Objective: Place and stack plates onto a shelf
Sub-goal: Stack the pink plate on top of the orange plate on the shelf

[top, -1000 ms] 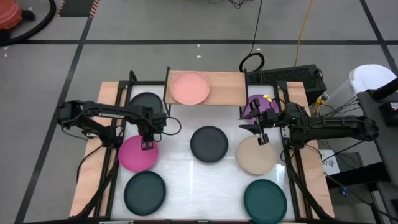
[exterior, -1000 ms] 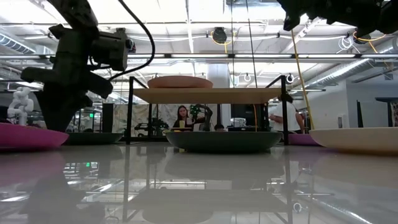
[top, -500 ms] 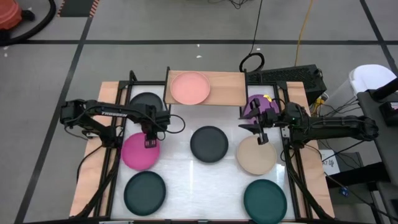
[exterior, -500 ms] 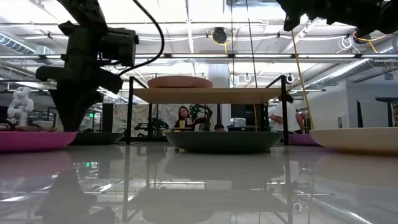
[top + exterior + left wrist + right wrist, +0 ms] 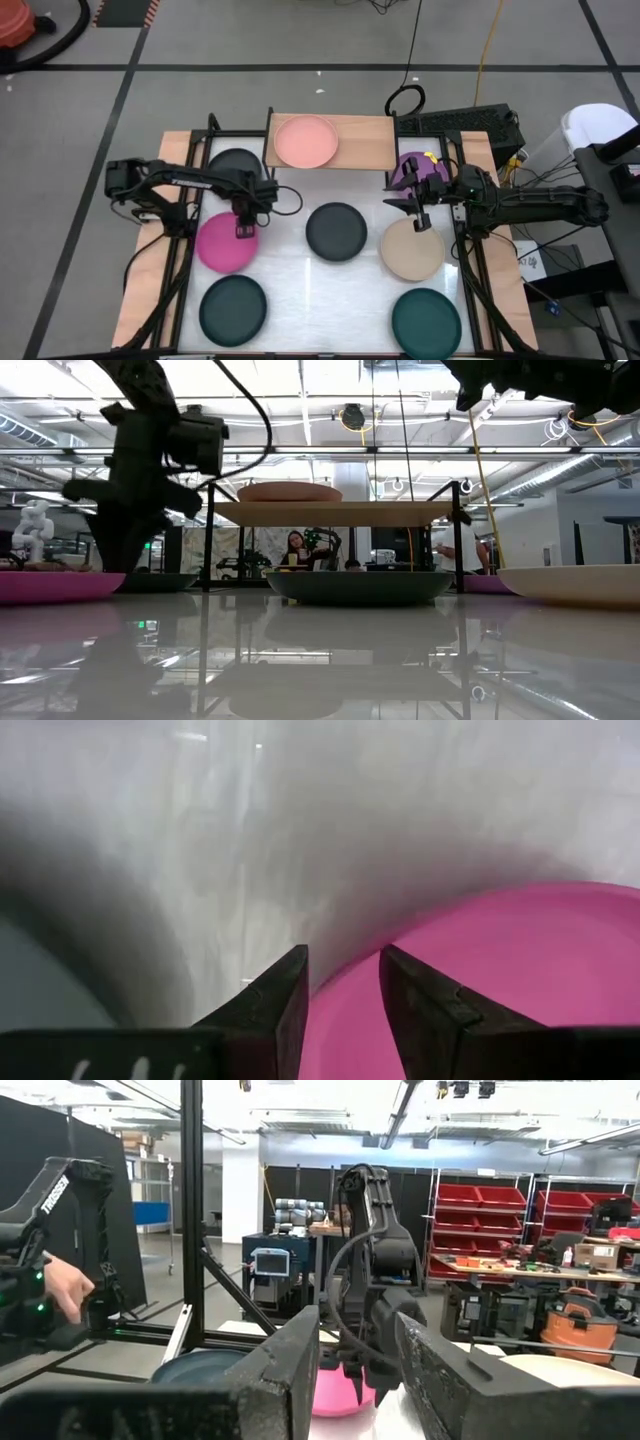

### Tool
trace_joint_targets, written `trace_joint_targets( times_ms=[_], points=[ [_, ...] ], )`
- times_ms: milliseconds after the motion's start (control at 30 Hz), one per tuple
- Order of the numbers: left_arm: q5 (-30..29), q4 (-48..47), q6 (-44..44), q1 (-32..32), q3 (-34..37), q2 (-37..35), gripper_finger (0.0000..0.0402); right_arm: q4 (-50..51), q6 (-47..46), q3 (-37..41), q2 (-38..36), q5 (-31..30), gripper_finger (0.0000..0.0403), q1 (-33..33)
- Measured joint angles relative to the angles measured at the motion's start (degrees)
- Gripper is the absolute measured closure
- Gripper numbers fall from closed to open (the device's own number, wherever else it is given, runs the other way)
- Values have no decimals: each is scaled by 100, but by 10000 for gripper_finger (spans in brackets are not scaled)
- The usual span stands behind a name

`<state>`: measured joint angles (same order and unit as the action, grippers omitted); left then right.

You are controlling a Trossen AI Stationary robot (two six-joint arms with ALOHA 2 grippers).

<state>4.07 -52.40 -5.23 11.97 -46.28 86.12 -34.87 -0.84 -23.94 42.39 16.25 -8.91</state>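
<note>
The magenta plate [image 5: 224,244] will cover almost all of the light pink plate [image 5: 306,141] when the robot stacks them, since the light pink plate looks just as wide.
The magenta plate [image 5: 222,245] [image 5: 50,586] lies flat on the white table, left of centre. My left gripper [image 5: 243,229] [image 5: 345,982] points down at its right-hand rim, open. One finger is over the plate's inside and one is outside it. My right gripper [image 5: 418,218] [image 5: 357,1360] hangs open above the far edge of the beige plate [image 5: 411,252], clear of it. The shelf [image 5: 365,142] [image 5: 330,512] stands at the far edge with a light pink plate [image 5: 305,141] resting on its left half. My left gripper comes from above, pointing down, with the magenta plate's rim [image 5: 350,960] between its two fingers. Whether either fingertip touches the rim, I cannot tell.
A dark grey plate [image 5: 336,231] lies mid-table and another [image 5: 235,163] far left. A purple plate [image 5: 420,167] sits beside the shelf's right end. Two dark teal plates [image 5: 232,309] [image 5: 426,320] lie near the front edge. Black frame rails run along both sides.
My left gripper has moved a little toward the table's right, still pointing down. The magenta plate has slid slightly the same way. In the low view it looked tipped up before and lies flatter now.
</note>
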Motion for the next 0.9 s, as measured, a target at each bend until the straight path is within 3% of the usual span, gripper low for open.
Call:
trace_joint_targets(
  times_ms=[267, 433, 533, 733, 900],
  points=[
    [148, -106, -448, -7, -32, 730, 277, 49, 0, 0, 2, 2, 287, 0],
    [138, -325, -518, -6, -257, 735, 348, 46, 0, 0, 2, 2, 287, 0],
    [137, -557, -504, 29, -652, 705, 388, 46, 0, 0, 2, -4, 287, 0],
    [9, -1138, -495, -2, -1655, 641, 393, 63, -2, 0, 2, 0, 287, 0],
    [-485, -2174, -510, -11, -2919, 639, 393, 66, -15, -1, 2, 2, 287, 0]
  ],
)
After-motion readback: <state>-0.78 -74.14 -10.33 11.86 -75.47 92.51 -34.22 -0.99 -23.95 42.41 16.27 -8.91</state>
